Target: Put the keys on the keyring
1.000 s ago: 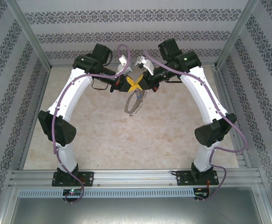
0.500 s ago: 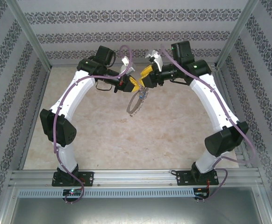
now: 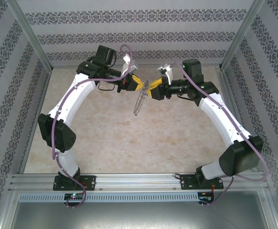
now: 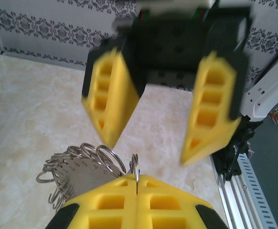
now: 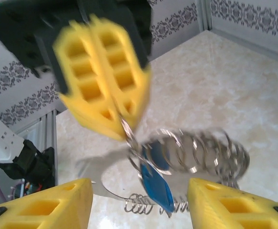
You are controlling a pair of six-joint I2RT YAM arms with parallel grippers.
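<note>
My right gripper needs to pinch the blue-headed key upright by its blue head [image 5: 157,189] before my left gripper opens, because the key is hanging slanted and loose below my left gripper's ring [image 5: 140,161].
My left gripper [image 3: 139,86] is held above the table's far middle and is shut on one small ring of the keyring [image 3: 138,102]. The keyring hangs below it as a silvery loop fringed with rings. In the left wrist view the pinched ring stands edge-on at the left gripper's [image 4: 136,180] closed tips, and the keyring [image 4: 77,164] bunches to the left. The blue-headed key [image 5: 155,183] dangles just under those tips, against the keyring [image 5: 201,152]. My right gripper [image 3: 150,90] faces the left one from the right, open. The right gripper's [image 5: 138,202] fingers stand either side of the key without touching it.
The beige marbled tabletop [image 3: 129,138] lies below both arms. Patterned walls [image 3: 139,38] close in the back and sides. An aluminium rail [image 3: 139,181] carrying the two arm bases runs along the near edge.
The right gripper has opened and drawn back to the right, away from the left gripper. The keyring stays hanging from the left gripper and has swung edge-on.
</note>
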